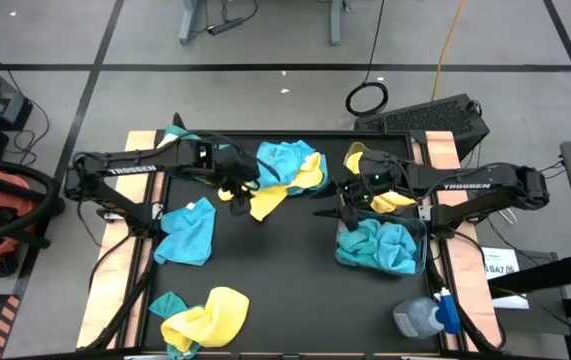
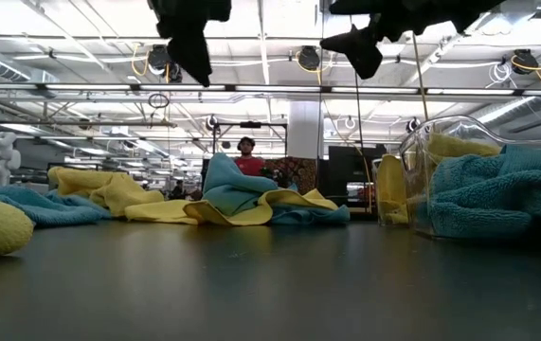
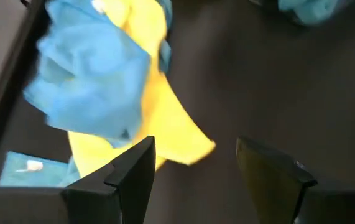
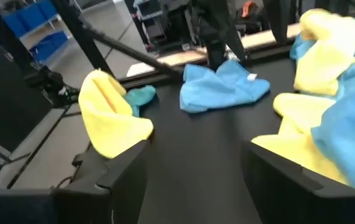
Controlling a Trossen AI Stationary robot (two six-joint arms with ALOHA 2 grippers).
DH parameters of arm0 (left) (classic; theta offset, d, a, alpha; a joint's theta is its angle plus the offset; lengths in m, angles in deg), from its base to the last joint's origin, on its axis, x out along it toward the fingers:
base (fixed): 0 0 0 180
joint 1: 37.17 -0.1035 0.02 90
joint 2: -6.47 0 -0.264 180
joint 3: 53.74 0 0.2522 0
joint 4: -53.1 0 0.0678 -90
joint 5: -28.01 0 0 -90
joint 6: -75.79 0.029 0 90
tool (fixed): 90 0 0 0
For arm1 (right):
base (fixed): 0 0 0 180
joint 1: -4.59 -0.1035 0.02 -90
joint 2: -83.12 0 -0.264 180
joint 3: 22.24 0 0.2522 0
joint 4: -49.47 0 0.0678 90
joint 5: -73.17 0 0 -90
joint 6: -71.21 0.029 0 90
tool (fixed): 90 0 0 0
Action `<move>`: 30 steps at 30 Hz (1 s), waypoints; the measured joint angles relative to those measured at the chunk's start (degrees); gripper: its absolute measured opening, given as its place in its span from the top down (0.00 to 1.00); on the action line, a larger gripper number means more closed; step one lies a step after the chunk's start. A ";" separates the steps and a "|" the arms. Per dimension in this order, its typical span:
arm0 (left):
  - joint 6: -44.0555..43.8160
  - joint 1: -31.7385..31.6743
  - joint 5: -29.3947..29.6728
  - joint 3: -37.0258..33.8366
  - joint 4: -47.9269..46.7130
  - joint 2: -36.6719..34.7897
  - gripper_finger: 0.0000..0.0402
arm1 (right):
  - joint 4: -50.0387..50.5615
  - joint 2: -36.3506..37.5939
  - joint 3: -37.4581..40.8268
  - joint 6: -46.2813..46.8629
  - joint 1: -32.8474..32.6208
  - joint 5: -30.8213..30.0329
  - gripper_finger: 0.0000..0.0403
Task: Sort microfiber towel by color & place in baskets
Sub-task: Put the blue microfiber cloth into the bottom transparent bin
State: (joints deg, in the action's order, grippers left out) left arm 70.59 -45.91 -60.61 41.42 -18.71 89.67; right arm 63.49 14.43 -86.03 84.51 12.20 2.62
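My left gripper should first lift the teal cloth off and hand it to my right gripper, because the teal cloth is on top of the yellow cloth [image 1: 268, 203].
A pile of yellow and teal towels [image 1: 285, 175] lies at the table's far middle. My left gripper [image 1: 240, 188] hangs open and empty above the pile's left edge; the left wrist view shows a yellow cloth [image 3: 165, 134] and a teal cloth [image 3: 90, 81] below its fingers. My right gripper [image 1: 337, 207] is open and empty, held high next to the clear basket [image 1: 423, 250] holding teal cloths [image 1: 377, 245]. A second clear basket [image 2: 390, 189] behind it holds yellow cloths [image 1: 390, 200]. One teal cloth [image 1: 187, 230] lies at the left. A yellow and teal heap [image 1: 205, 318] lies at the near left.
A blue-capped grey bottle [image 1: 425, 318] lies at the near right corner. A black computer tower [image 1: 430, 118] sits beyond the far right edge. Bare dark table top [image 1: 275, 270] spreads across the middle and near side. A person [image 2: 247, 156] stands far off in the room.
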 joint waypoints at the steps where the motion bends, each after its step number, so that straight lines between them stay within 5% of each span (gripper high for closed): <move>1: -0.09 0.38 -0.56 -0.75 -0.53 0.00 0.43 | -0.36 -0.44 0.01 0.00 -0.48 -0.13 0.40; 16: -6.49 5.81 -0.17 -11.49 -1.48 -2.95 0.43 | 1.77 -5.11 -0.01 0.67 -5.52 -4.75 0.40; 30: -4.74 1.34 10.95 -23.70 31.19 -3.58 0.43 | 5.59 -5.46 -0.01 3.90 -5.47 -9.47 0.40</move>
State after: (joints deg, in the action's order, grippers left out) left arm 65.84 -44.57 -49.66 17.72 12.48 86.09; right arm 69.08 8.97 -86.04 88.41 6.72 -6.85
